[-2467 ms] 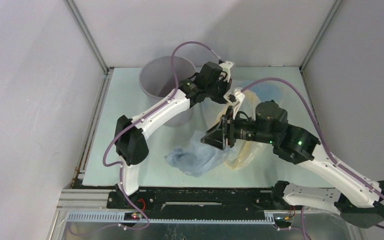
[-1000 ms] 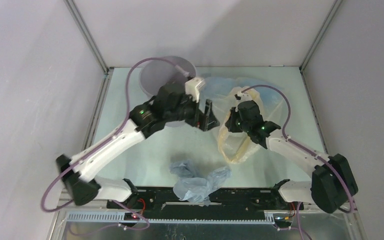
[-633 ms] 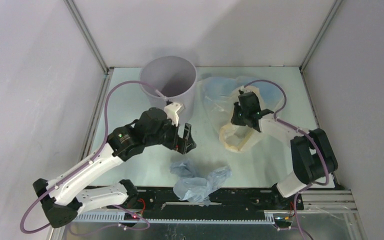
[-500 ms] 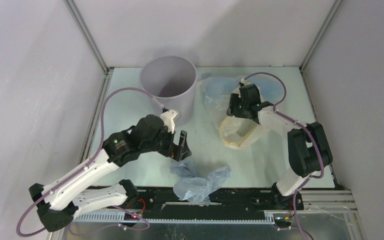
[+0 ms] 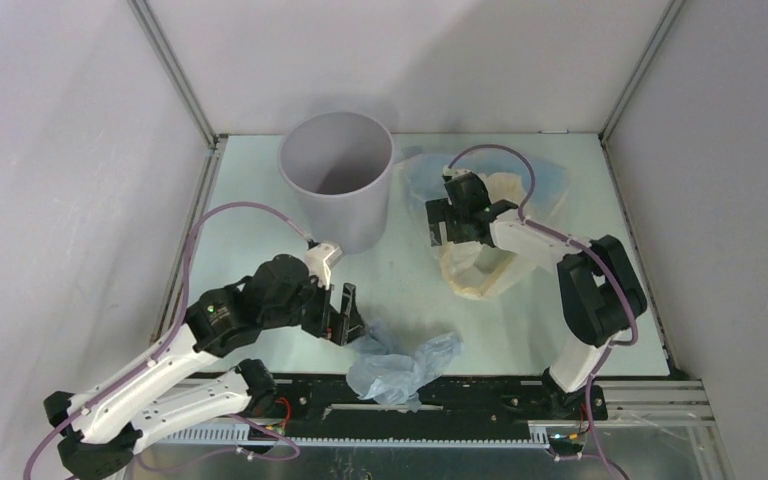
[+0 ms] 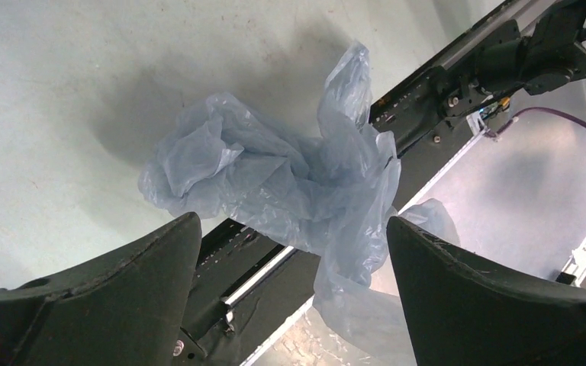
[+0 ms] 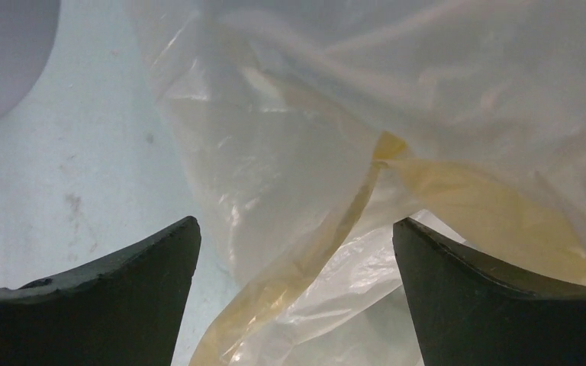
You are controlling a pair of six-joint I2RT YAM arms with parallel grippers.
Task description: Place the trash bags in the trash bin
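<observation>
The blue-grey bag is lying crumpled over the black bar point(image 5: 388, 380), so my right gripper should leave the cream-yellow bag and first pull out straight the crumpled bag's loose end point(image 5: 444, 350).
The light grey round trash bin point(image 5: 336, 175) stands upright at the back, left of centre; its wall also shows in the right wrist view point(image 7: 0, 53). A crumpled pale blue-grey trash bag point(image 5: 400, 365) lies at the table's near edge and hangs partly over it point(image 6: 290, 183). My left gripper point(image 5: 345, 318) is open just left of it, with the film beyond the spread fingertips point(image 6: 291, 225). A cream-yellow trash bag point(image 5: 480, 270) lies at right, over a pale blue one point(image 5: 550, 180). My right gripper point(image 5: 438, 225) stands open over the cream film point(image 7: 294, 225).
A black rail point(image 5: 410, 392) runs along the near edge under the blue-grey bag. Grey walls with metal posts point(image 5: 175, 75) close in the left, back and right. Purple cables point(image 5: 240, 215) loop above both arms.
My right gripper has opened and slid left along the cream bag. My left arm has drawn back from the bin toward the near edge, down beside the blue-grey bag.
</observation>
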